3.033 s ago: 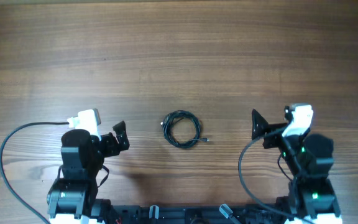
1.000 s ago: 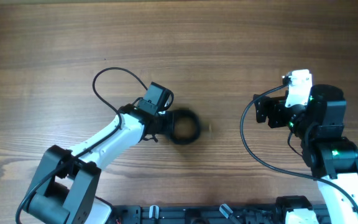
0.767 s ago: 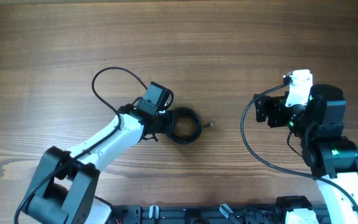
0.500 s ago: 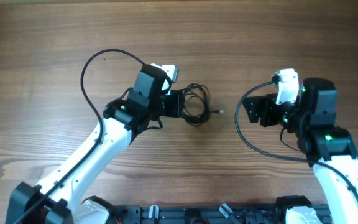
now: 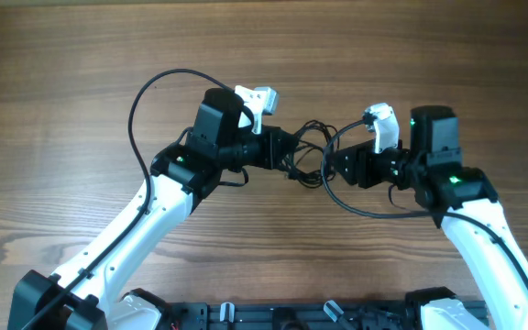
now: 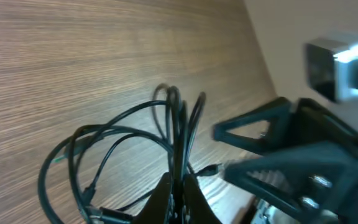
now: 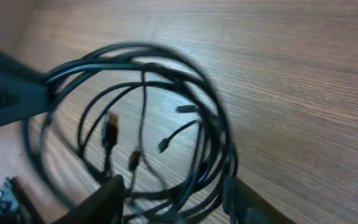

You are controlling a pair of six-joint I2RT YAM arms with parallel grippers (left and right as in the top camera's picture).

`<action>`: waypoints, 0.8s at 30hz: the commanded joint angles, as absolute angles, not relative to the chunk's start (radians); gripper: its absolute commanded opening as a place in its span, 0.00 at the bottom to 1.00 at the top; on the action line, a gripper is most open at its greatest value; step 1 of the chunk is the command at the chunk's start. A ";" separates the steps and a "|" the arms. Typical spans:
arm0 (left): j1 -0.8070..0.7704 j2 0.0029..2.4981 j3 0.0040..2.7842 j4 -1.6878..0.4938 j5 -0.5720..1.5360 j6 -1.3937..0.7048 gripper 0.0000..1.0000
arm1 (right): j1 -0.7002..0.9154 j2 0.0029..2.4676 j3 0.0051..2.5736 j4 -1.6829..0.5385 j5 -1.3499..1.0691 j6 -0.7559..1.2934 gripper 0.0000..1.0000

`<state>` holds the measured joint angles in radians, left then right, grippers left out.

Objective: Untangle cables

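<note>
My left gripper is pinching several parts of the coil (image 6: 178, 127) in a bunch, so my right gripper should grab the coil's other side (image 5: 328, 171) before my left gripper opens.
The cables (image 5: 312, 126) are a loose coil of thin black cords, held up above the wooden table between my two arms. My left gripper (image 5: 287, 154) is shut on several strands of the coil. In the left wrist view its fingertips (image 6: 179, 186) pinch the strands, and the loops (image 6: 104, 149) fan out to the left. My right gripper (image 5: 330, 165) reaches in from the right. In the right wrist view its fingers (image 7: 110, 193) stand apart, with the coil's lower strands (image 7: 210, 143) and small plug ends hanging between them.
The wooden table (image 5: 264, 55) stretches out beyond both arms. My left arm's thick black cable (image 5: 145, 101) arcs up on the left, and the right arm's cable (image 5: 356, 206) loops below the right gripper. The arm bases sit at the near edge.
My left gripper has lifted the coil off the table and carried it right. The right arm has swung left to the coil, its jaws narrowing around the strands.
</note>
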<state>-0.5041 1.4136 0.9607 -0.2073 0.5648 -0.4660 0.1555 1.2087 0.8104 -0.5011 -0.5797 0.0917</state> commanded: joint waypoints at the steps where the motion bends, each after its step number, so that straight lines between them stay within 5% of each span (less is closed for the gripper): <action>1: -0.508 1.406 0.970 -0.197 0.657 -0.480 0.04 | 0.161 1.270 0.831 -0.462 -0.485 0.142 0.48; 7: -0.508 1.406 0.970 -0.198 0.680 -0.479 0.04 | 0.161 1.368 0.831 -0.407 -0.509 0.213 0.35; 16: -0.506 1.400 0.970 -0.171 0.585 -0.480 0.04 | 0.161 1.377 0.831 -0.424 -0.706 0.157 0.56; 24: -0.506 1.359 0.970 -0.004 0.771 -0.630 0.04 | 0.161 1.377 0.830 -0.327 -0.659 0.176 0.50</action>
<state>-0.5041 1.4036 0.9604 -0.0349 0.6659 -0.5549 0.1566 1.3708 0.8108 -0.3641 -0.6731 0.1776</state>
